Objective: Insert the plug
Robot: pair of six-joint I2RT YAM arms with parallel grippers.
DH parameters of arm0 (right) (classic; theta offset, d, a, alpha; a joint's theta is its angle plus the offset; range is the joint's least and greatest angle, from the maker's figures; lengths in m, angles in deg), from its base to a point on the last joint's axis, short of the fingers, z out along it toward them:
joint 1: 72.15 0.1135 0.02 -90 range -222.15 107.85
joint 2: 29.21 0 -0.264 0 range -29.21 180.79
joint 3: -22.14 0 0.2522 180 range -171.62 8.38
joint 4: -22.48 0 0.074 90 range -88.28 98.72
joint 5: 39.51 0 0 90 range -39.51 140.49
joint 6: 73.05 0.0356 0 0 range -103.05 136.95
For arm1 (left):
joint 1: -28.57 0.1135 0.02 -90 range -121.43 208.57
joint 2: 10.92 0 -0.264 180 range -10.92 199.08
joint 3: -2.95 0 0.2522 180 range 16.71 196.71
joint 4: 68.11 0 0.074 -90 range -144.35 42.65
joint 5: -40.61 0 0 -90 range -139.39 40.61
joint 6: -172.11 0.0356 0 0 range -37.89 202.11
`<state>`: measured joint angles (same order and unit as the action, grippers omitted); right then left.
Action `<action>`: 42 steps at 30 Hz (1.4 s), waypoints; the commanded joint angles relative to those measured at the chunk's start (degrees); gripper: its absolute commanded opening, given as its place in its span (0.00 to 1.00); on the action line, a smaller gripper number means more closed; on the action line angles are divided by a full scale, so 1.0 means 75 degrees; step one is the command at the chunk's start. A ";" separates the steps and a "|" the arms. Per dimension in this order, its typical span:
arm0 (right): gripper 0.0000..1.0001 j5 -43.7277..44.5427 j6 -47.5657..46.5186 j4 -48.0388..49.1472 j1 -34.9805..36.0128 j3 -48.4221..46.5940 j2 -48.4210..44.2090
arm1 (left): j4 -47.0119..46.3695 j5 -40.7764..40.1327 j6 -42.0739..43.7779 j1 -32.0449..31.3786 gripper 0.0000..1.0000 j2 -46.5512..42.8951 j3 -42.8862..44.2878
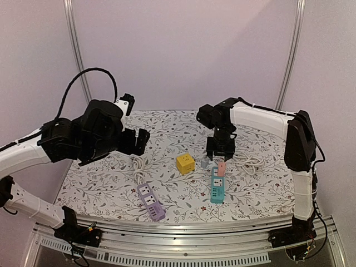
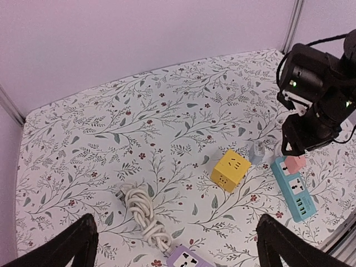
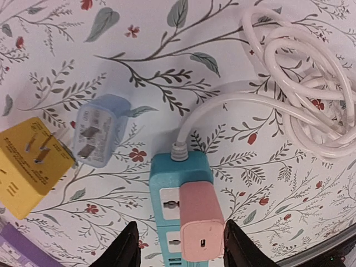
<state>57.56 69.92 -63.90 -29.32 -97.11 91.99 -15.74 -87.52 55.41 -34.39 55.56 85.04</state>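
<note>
Next, my left gripper picks up the light blue plug and passes it to my right gripper first, because the light blue plug's pins (image 3: 88, 141) point up, away from the sockets.
A pink plug (image 3: 201, 222) stands in the first socket of the teal power strip (image 3: 167, 189); both show in the top view, plug (image 1: 221, 167) and strip (image 1: 217, 189). My right gripper (image 3: 179, 253) is open, its fingers (image 3: 123, 249) on either side of the pink plug without touching it; it shows in the top view (image 1: 220, 150). My left gripper (image 2: 178, 245) is open and empty, held high above the table's left side (image 1: 136, 142). A light blue plug (image 3: 99, 131) lies prongs up beside a yellow cube adapter (image 3: 28, 167).
A purple power strip (image 1: 151, 201) with a coiled white cord (image 2: 142, 214) lies front left. The teal strip's white cord (image 3: 300, 105) is coiled to the right. The yellow cube (image 1: 185, 163) sits mid-table. The table's near edge (image 1: 183, 222) is close.
</note>
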 commanded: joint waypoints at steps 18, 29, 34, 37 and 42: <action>0.74 0.0103 -0.0875 0.0243 -0.1712 0.0501 -0.3051 | 0.0080 0.2815 0.1006 0.0330 0.96 0.5659 0.4578; 0.84 -0.0624 -0.1694 0.1088 -0.2531 0.2048 -0.4356 | 0.2030 0.3944 0.0884 0.0536 0.85 0.8623 0.7520; 0.89 -0.0787 -0.1998 0.1258 -0.2684 0.2428 -0.4612 | 0.2356 0.4035 0.0961 0.0560 0.83 0.9338 0.7977; 0.89 -0.0858 -0.2152 0.1332 -0.2718 0.2658 -0.4747 | 0.2366 0.3922 0.0911 0.0598 0.82 0.9666 0.8167; 0.89 -0.1106 -0.2301 0.1393 -0.2732 0.2968 -0.4937 | 0.2323 0.3822 0.0671 0.0720 0.79 1.0081 0.8416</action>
<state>51.77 54.75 -54.85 -49.37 -76.76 56.96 0.20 -58.82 61.86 -30.57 129.09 145.89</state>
